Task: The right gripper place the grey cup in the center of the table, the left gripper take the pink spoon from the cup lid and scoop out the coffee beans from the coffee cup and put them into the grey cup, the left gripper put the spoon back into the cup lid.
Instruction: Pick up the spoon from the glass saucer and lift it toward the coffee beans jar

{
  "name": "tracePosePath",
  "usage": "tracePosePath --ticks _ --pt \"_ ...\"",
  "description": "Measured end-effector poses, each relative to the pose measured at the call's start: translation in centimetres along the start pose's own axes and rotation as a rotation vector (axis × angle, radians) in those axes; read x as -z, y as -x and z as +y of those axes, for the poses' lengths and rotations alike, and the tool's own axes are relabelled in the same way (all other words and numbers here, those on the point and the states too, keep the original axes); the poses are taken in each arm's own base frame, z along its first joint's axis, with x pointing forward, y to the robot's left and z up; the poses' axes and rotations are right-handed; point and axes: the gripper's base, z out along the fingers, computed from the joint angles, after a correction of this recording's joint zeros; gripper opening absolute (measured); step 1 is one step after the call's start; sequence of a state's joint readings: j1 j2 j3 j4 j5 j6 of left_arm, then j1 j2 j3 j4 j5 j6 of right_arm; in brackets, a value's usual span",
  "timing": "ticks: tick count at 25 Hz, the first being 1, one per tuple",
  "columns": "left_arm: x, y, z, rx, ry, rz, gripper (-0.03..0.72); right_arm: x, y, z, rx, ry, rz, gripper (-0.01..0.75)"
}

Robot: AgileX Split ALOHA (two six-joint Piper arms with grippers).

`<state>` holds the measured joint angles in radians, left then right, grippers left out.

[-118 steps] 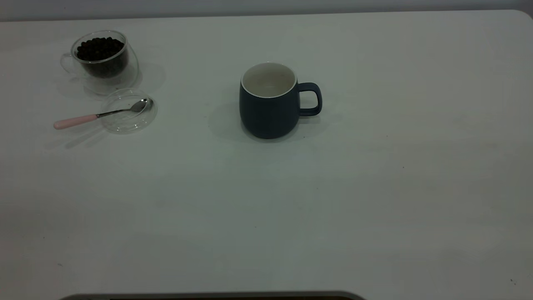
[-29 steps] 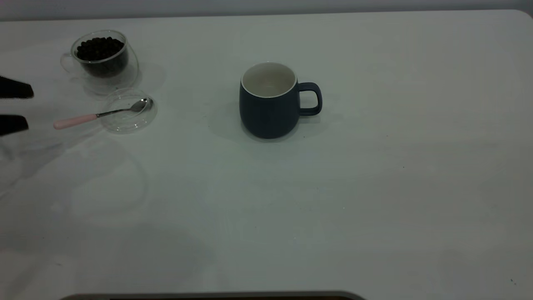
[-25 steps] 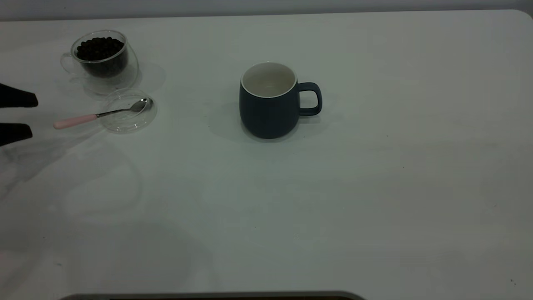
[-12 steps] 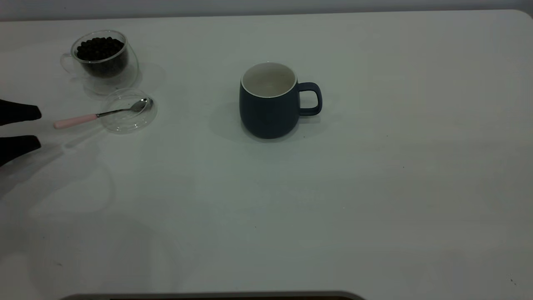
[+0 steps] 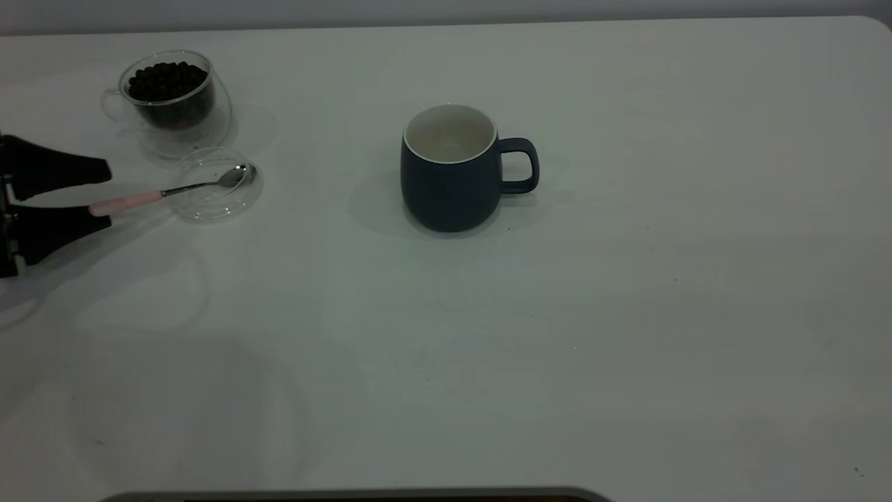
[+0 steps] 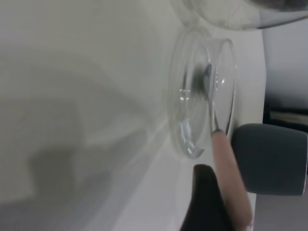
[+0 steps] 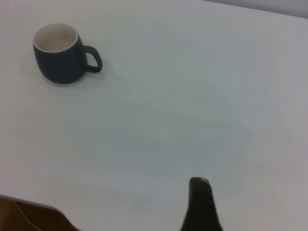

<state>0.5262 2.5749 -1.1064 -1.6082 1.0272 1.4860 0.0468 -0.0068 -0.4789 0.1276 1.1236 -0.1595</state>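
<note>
The pink spoon's bowl (image 5: pixel 233 176) is tiny next to the loose coffee beans (image 5: pixel 170 82), so I expect the pink spoon to carry only a small heap when I scoop.
The grey cup (image 5: pixel 449 183) stands upright near the table's (image 5: pixel 627 314) middle, handle to the right; the right wrist view shows it far off (image 7: pixel 60 54). At the far left, the coffee cup (image 5: pixel 171 97) holds coffee beans (image 5: pixel 167 80). In front of it lies the cup lid (image 5: pixel 216 187) with the pink spoon (image 5: pixel 129 201), bowl in the lid and handle pointing left. My left gripper (image 5: pixel 104 196) is open, its fingers on either side of the handle's end without closing on it. One black finger (image 6: pixel 204 207) lies beside the pink handle (image 6: pixel 231 183). My right gripper (image 7: pixel 201 207) hangs back from the cup, outside the exterior view.
The table's rounded back right corner (image 5: pixel 874 24) and a dark edge (image 5: pixel 348 496) along the front are visible. White tabletop stretches between the lid and the grey cup, and to that cup's right and front.
My left gripper has come in from the left edge toward the spoon, its open fingers now straddling the handle's end. The spoon, lid and both cups have not moved.
</note>
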Motion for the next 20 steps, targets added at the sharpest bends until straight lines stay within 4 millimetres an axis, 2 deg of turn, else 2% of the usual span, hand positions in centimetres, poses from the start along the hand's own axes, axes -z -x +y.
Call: tracePosePath --ticks 6,12,16,20 --pt "-1.3 0.0 0.0 0.011 0.014 0.036 0.593 0.0 0.0 0.0 0.000 0.000 0.000 0.588" --pt "-1.5 -0.3 0.3 0.021 0.015 0.045 0.575 0.0 0.0 0.0 0.000 0.000 0.000 0.588" --pt "-1.5 -0.1 0.3 0.011 0.011 0.024 0.478 0.0 0.0 0.0 0.000 0.000 0.000 0.588" --pt "-1.5 0.1 0.3 0.015 0.008 0.004 0.303 0.0 0.0 0.0 0.000 0.000 0.001 0.588"
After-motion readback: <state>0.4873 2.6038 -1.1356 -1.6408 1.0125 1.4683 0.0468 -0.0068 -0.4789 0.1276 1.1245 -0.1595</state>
